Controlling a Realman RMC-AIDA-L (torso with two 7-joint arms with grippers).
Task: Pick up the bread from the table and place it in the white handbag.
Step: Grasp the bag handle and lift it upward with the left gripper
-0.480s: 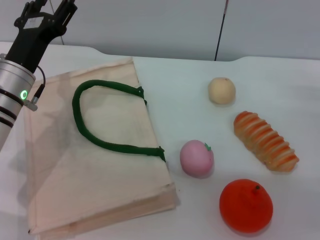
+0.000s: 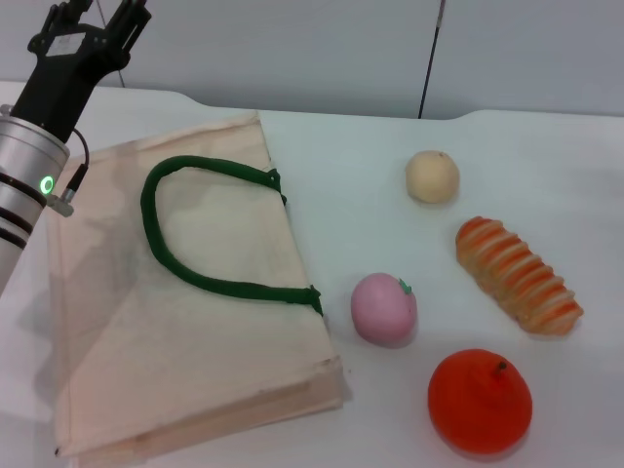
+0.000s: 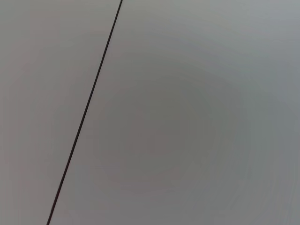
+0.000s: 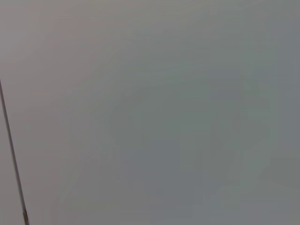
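My left gripper is still up while the white handbag lies flat with its opening [image 2: 294, 234] shut, so the gripper should come down and lift the dark green rope handle [image 2: 148, 203] before the bread goes in.
The bread [image 2: 517, 275], an elongated loaf with orange and tan ridged stripes, lies on the white table [image 2: 370, 185] at the right. The white handbag [image 2: 185, 312] lies flat at the left, its dark green rope handle [image 2: 195, 234] resting on top. My left gripper [image 2: 93, 19] is raised at the far upper left, above the bag's far left corner, its fingertips cut off by the picture's top edge. My right gripper is out of view. Both wrist views show only a plain grey wall.
A round beige ball [image 2: 432, 176] sits behind the bread. A pink peach-like fruit [image 2: 384, 308] lies between bag and bread. An orange sphere [image 2: 480, 401] sits near the front, right of the bag. A grey wall stands behind the table.
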